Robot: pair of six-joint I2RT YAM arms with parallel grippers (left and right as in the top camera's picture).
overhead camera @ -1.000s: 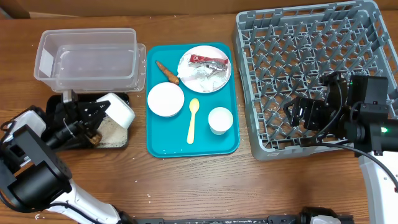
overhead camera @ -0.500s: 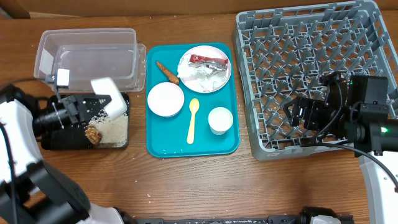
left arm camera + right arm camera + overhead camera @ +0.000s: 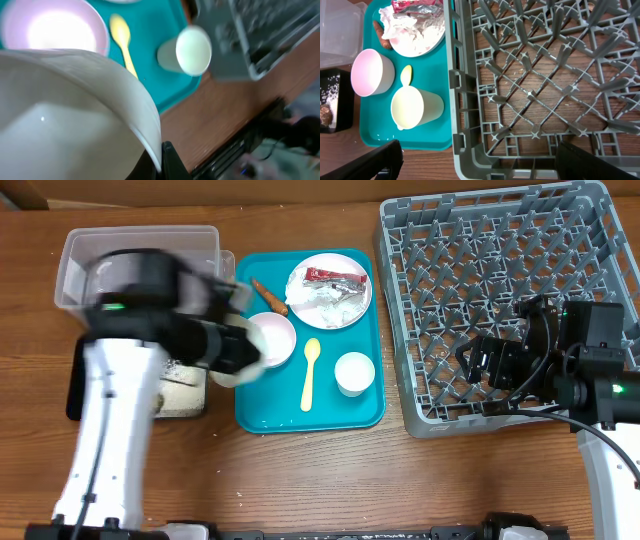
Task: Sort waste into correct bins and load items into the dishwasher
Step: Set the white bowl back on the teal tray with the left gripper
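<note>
The white bowl (image 3: pixel 65 132) is empty and open tray space (image 3: pixel 275 402) lies beside the yellow spoon's handle, so the robot's left gripper should carry on going there and let go once the bowl rests.
My left gripper (image 3: pixel 161 161) is shut on the rim of a white bowl (image 3: pixel 65 120), which fills the lower left of the left wrist view. From overhead, this gripper (image 3: pixel 232 362) and its blurred bowl (image 3: pixel 243 345) hang at the teal tray's left edge, next to a pink bowl (image 3: pixel 270 338). The tray also carries the yellow spoon (image 3: pixel 311 372), the cup (image 3: pixel 354 372), and the plate (image 3: pixel 329 290) with a red wrapper (image 3: pixel 335 276) and napkins. My right gripper (image 3: pixel 480 167) stands open above the grey dish rack's (image 3: pixel 500 260) front left corner, holding nothing.
The teal tray (image 3: pixel 300 415) sits mid-table, with a carrot stick (image 3: pixel 268 296) by the plate. At the left, the clear tub (image 3: pixel 68 275) stands behind the black tray (image 3: pixel 72 402) with rice (image 3: pixel 185 392) in it. My left arm crosses over both.
My left arm has swung right from above the black tray to the teal tray's left edge, still gripping the white bowl. The right arm has not moved.
</note>
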